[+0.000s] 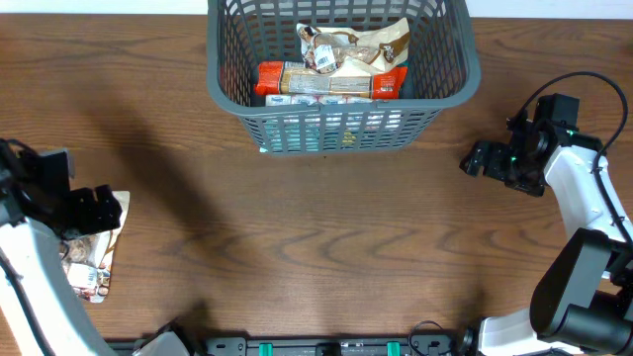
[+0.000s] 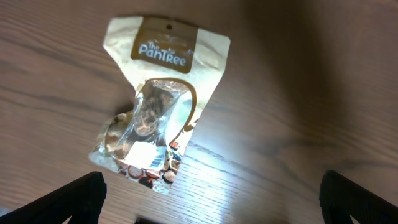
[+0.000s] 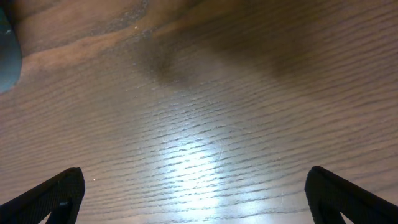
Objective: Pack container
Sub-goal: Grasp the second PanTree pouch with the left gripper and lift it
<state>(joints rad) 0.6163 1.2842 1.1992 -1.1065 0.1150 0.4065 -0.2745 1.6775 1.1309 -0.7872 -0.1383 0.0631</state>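
My left gripper's open fingers are lined up across the cream pouch's narrow width (image 2: 152,115). I should go on down until they are on both sides of the pouch below its brown label (image 2: 163,74), then close them.
The container (image 1: 226,91) is a large dark grey lattice basket at the table's far middle. It holds a cream snack pouch (image 1: 358,42) and an orange and white packet (image 1: 331,81). A cream "The PanTree" snack pouch (image 2: 154,106) lies flat on the table at the left edge (image 1: 91,259). My left gripper (image 2: 211,199) is open and hovers over that pouch, empty; in the overhead view the gripper (image 1: 87,212) covers the pouch's top. My right gripper (image 3: 196,196) is open and empty over bare wood, to the right of the basket (image 1: 483,158).
The wooden table (image 1: 326,247) fills the view. A corner of the basket shows at the top left of the right wrist view (image 3: 6,56). A black rail runs along the table's near edge (image 1: 316,346).
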